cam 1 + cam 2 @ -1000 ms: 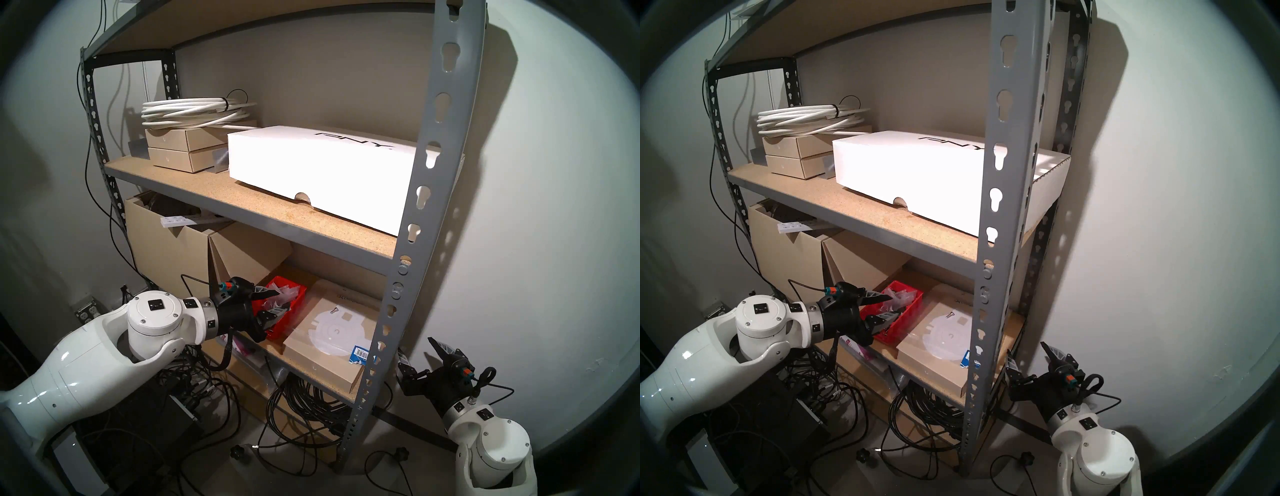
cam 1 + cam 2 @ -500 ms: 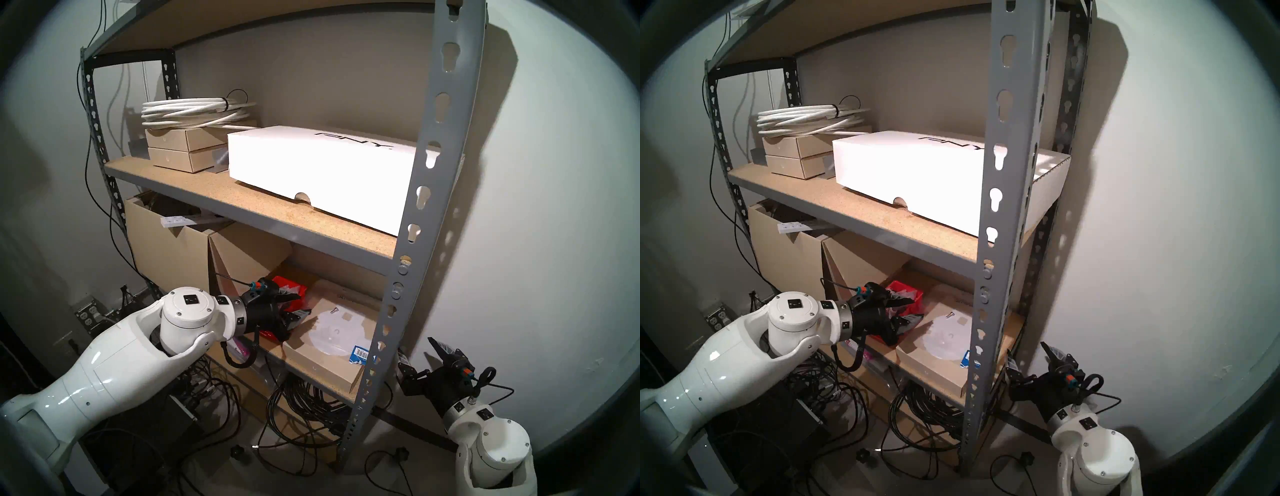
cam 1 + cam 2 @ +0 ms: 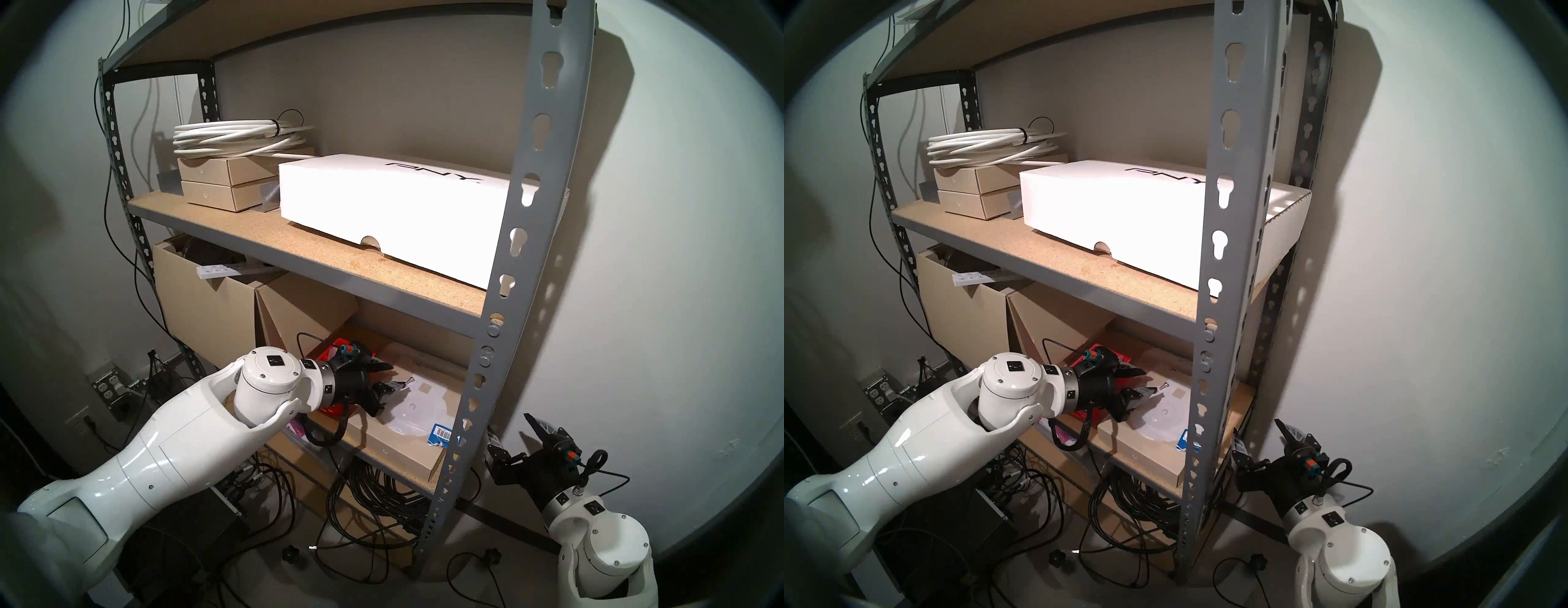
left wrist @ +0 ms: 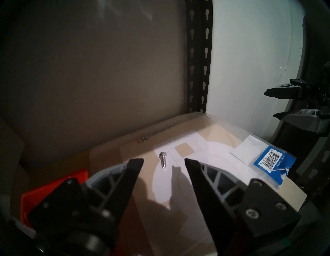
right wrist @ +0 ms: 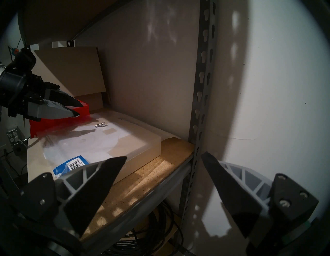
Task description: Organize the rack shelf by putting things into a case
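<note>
The small silver screw (image 4: pixel 162 160) is lying entirely on top of the clear bag (image 4: pixel 171 157), so the screw will come away and the bag will stay flat when I lift.
One small silver screw (image 4: pixel 162 159) lies on a flat tan box (image 3: pixel 399 446) on the lower board of the rack shelf (image 3: pixel 522 212). It also shows in the head views as the screw (image 3: pixel 409 381) (image 3: pixel 1163 386) and in the right wrist view as the screw (image 5: pixel 100 124). My left gripper (image 3: pixel 392 375) (image 4: pixel 164 161) hovers open just short of it, fingertips either side of its line, nothing held. The red case (image 4: pixel 53 189) (image 5: pixel 53 121) sits behind and left of that gripper, mostly hidden by the wrist. My right gripper (image 3: pixel 509 437) (image 5: pixel 164 156) stands open outside the rack's right upright.
A clear bag with a white disc and a blue barcode label (image 3: pixel 441 435) covers the flat box. Open cardboard boxes (image 3: pixel 203 305) stand left of the case. A white PNY box (image 3: pixel 382 204) lies on the upper board. Cable coils (image 3: pixel 373 492) lie below.
My left arm has swung right, from above the red case to over the flat box near the screw, its jaws unchanged. The right arm has not moved.
</note>
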Motion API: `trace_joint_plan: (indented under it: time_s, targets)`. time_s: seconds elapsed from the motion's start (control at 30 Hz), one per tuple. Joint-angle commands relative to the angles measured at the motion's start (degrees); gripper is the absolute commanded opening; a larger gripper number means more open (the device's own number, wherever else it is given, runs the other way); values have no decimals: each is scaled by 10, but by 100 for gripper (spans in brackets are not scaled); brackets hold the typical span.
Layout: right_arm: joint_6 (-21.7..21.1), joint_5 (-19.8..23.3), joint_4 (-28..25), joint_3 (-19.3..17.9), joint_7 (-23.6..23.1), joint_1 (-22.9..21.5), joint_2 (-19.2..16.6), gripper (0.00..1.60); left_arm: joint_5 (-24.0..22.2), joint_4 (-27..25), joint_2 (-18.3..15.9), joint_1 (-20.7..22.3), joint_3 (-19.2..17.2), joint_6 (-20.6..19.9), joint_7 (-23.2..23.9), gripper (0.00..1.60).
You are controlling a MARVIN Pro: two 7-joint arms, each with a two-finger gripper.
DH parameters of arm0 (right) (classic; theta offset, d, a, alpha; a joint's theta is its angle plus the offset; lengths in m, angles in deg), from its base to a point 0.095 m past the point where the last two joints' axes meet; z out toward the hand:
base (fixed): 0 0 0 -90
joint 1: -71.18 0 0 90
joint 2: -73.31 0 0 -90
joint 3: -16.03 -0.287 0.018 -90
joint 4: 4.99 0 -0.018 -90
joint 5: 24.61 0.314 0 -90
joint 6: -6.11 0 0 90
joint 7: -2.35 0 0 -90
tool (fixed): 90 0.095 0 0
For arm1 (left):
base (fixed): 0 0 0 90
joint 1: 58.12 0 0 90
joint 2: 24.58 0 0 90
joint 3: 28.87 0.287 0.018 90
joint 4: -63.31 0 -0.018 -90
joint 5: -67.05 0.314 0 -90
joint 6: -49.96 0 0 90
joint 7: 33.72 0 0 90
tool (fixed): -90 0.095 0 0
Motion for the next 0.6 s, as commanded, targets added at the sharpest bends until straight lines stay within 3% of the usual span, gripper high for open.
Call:
trace_joint_plan:
  time_s: [0.0,0.57]
  targets:
    - [5,0,-12,0,1,-3,0,160,10,3,30,32,3,0,-5,110]
    - [5,0,-12,0,0,-3,1,160,35,30,57,46,23,-7,-9,102]
